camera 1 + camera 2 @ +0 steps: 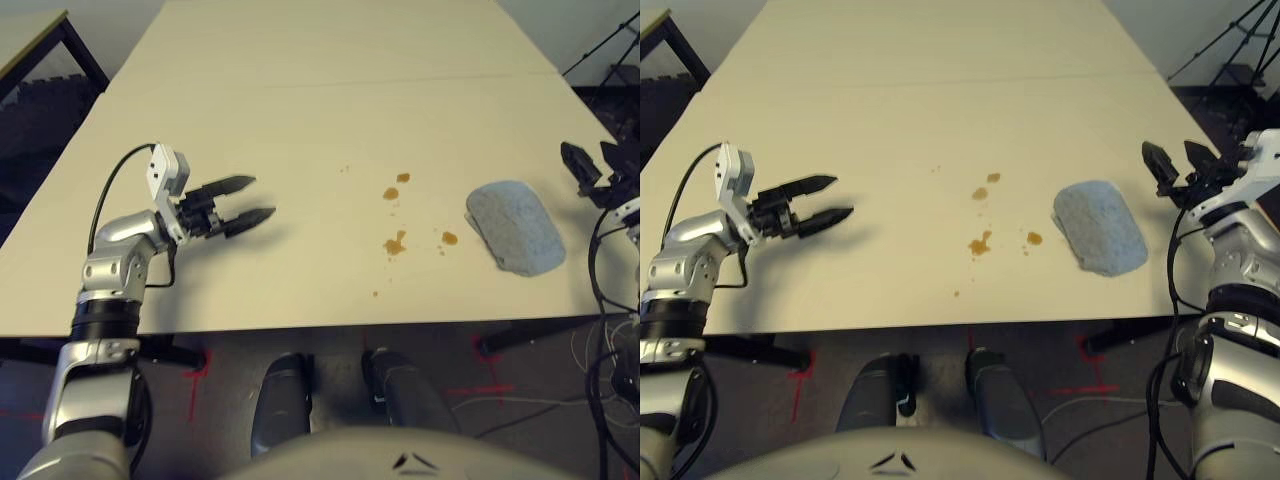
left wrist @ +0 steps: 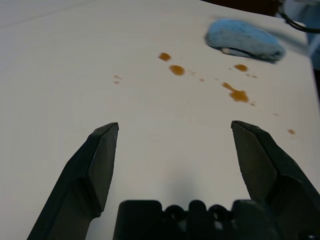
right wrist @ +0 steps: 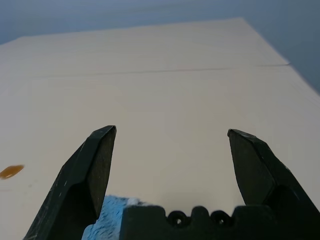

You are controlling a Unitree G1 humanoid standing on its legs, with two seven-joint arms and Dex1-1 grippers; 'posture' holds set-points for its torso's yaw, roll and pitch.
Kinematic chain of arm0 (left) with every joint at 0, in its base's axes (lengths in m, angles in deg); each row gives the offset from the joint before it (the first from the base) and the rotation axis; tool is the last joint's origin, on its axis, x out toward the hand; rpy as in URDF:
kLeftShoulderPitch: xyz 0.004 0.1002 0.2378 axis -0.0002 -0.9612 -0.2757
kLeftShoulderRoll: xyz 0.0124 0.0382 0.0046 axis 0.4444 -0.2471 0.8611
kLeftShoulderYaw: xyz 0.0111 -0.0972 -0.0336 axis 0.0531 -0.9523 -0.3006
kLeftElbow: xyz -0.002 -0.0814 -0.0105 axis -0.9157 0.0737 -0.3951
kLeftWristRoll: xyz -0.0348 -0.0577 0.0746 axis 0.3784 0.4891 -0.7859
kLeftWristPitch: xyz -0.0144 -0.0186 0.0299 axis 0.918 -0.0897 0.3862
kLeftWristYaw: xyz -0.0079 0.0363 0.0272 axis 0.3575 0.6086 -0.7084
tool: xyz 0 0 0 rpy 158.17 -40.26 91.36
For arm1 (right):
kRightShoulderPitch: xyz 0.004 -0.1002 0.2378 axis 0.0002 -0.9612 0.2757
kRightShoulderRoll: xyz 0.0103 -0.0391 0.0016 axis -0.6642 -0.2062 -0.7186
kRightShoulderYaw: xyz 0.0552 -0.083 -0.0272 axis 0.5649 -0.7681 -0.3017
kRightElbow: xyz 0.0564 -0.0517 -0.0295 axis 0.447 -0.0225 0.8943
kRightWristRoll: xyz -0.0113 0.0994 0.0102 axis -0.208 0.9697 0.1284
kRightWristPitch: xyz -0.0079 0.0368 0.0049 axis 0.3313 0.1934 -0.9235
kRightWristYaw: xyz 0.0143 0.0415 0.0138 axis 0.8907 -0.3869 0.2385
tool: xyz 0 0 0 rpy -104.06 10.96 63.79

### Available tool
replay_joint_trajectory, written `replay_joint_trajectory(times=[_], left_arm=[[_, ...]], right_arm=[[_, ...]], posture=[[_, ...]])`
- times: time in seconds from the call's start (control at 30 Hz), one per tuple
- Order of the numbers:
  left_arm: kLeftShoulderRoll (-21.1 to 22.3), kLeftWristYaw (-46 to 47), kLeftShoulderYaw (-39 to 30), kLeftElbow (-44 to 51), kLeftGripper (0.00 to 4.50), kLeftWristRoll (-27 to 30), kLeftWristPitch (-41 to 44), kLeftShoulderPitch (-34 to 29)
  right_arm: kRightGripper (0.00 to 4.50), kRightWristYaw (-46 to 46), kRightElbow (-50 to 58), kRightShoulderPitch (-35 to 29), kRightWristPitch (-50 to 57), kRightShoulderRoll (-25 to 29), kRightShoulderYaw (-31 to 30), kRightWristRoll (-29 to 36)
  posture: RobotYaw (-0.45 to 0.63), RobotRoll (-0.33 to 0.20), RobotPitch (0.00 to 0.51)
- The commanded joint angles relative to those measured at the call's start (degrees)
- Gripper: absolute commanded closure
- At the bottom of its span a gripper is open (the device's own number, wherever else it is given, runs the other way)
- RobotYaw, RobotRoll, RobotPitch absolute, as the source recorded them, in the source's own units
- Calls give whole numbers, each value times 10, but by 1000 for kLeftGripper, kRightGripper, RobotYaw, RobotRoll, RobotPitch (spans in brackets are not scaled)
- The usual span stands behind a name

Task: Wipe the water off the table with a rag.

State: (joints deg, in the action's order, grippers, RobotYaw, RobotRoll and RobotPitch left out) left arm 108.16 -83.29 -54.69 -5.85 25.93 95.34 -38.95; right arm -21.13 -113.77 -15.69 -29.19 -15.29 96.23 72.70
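Observation:
The rag [image 1: 1099, 228] is lying clear next to the open fingers of my right gripper. I should keep moving them over the rag's nearest edge [image 1: 1132, 226] until they are on both sides of it, and then close them.
The light blue-grey rag [image 1: 515, 227] lies flat near the right front of the pale table [image 1: 300, 100]. Small amber blotches of liquid [image 1: 395, 243] sit just left of the rag, with smaller drops [image 1: 391, 193] a little farther back. My right gripper [image 1: 1167, 150] hovers open just right of the rag at the table's right edge, nothing between its fingers; in its wrist view the rag [image 3: 112, 210] lies just under its fingers. My left gripper [image 1: 262, 197] stands open over the left of the table, pointing toward the liquid, well apart from it.
A thin seam [image 1: 400, 80] crosses the tabletop farther back. A second table [image 1: 30, 40] stands at the far left. A black tripod [image 1: 1230, 50] and loose cables [image 1: 610, 340] are off the right edge. Red tape marks [image 1: 195, 375] show on the floor.

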Motion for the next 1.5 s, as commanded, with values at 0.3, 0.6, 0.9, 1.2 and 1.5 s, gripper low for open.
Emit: replay_joint_trajectory(times=[0.3, 0.6, 0.9, 1.2, 1.5], left_arm=[[-13, 0, 13, -33, 0, -31, -36, 22], [-17, 13, 11, -21, 0, -30, -38, 14], [-17, 25, 9, -5, 0, -27, -35, 4], [-21, 33, 10, 4, 0, -25, -34, -1], [-23, 32, 12, -4, 0, -30, -39, 3]], right_arm=[[36, -178, 76, -27, 247, 111, -129, -34], [36, -187, 11, -7, 231, 91, -169, -77], [36, -170, -99, 53, 169, 72, -181, -121], [36, -218, -104, 55, 190, 45, -211, -147], [36, -252, -40, 19, 226, 26, -231, -146]], posture=[[-166, 0, 109], [-143, 0, 103], [-119, 0, 97], [-119, 0, 97], [-124, 0, 99]])
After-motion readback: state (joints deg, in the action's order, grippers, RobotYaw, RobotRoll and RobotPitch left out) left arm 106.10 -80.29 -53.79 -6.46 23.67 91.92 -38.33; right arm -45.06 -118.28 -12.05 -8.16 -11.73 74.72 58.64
